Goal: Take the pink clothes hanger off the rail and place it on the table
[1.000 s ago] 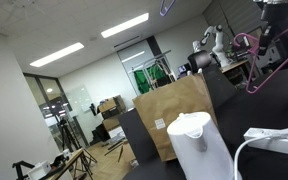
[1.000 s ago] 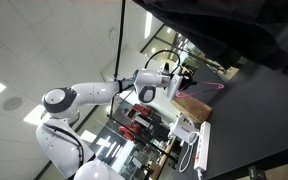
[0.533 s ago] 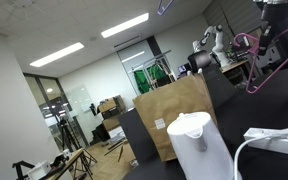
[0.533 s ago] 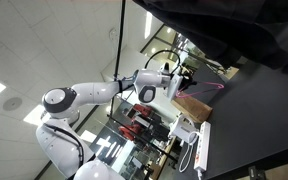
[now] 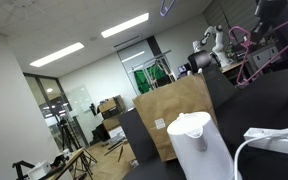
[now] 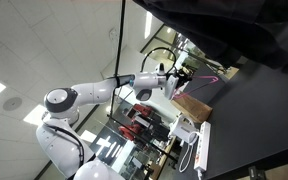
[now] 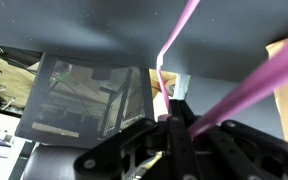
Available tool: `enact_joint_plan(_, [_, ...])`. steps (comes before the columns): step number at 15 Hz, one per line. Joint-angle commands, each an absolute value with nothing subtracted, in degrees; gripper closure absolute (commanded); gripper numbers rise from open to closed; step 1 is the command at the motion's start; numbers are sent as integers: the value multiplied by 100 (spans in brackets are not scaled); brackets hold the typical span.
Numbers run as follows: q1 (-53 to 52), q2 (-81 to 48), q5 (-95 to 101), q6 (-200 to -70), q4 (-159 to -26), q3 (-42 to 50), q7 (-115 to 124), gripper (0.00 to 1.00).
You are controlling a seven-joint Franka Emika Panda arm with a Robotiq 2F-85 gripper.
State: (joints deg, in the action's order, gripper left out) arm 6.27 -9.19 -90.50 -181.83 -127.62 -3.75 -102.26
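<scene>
The tilted pink clothes hanger near the brown paper bag (image 6: pixel 191 108) is in my gripper, so I should move it over the open table (image 6: pixel 241 102) before lowering it.
The pink clothes hanger (image 5: pixel 244 62) hangs tilted in the air at the upper right, held by my gripper (image 5: pixel 271 28). In an exterior view the hanger (image 6: pixel 204 76) sticks out from the gripper (image 6: pixel 172 84) above the dark table (image 6: pixel 259 120). In the wrist view my gripper (image 7: pixel 174 120) is shut on the hanger (image 7: pixel 242 88); one thin pink bar runs up and another runs off to the right. I cannot make out the rail. The table (image 5: pixel 274 105) lies below the hanger.
A brown paper bag (image 5: pixel 174 115) and a white kettle (image 5: pixel 199 145) stand on the table, with a white cable (image 5: pixel 274 140) beside the kettle. The bag (image 6: pixel 194 100) stands to the left of the hanger. A black mesh panel (image 7: pixel 79 95) shows in the wrist view.
The gripper has moved with the hanger. The hanger has been lifted slightly.
</scene>
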Motion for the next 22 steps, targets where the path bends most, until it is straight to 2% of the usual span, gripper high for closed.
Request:
enact_joint_plan(1, [613,-1106,-10452,-18307,-12144,-318,-11811,99])
enact_joint_plan(9, [119,-1967,-13834,-17196,-11838,1086,-15491,99])
enact_joint_plan(10, [-315,-2135,-13386,-16944,-11892,1581,-14896,99])
enact_joint_plan(12, [-548,-2519,-13679,-16576,-11945,1869,-14965,99])
enact_joint_plan(14, [-330,-2437,-13545,-16616,-12020,1678,-14964,96])
enact_joint_plan(22, [-570,-2789,-13616,-16551,-11981,1822,-14945,96])
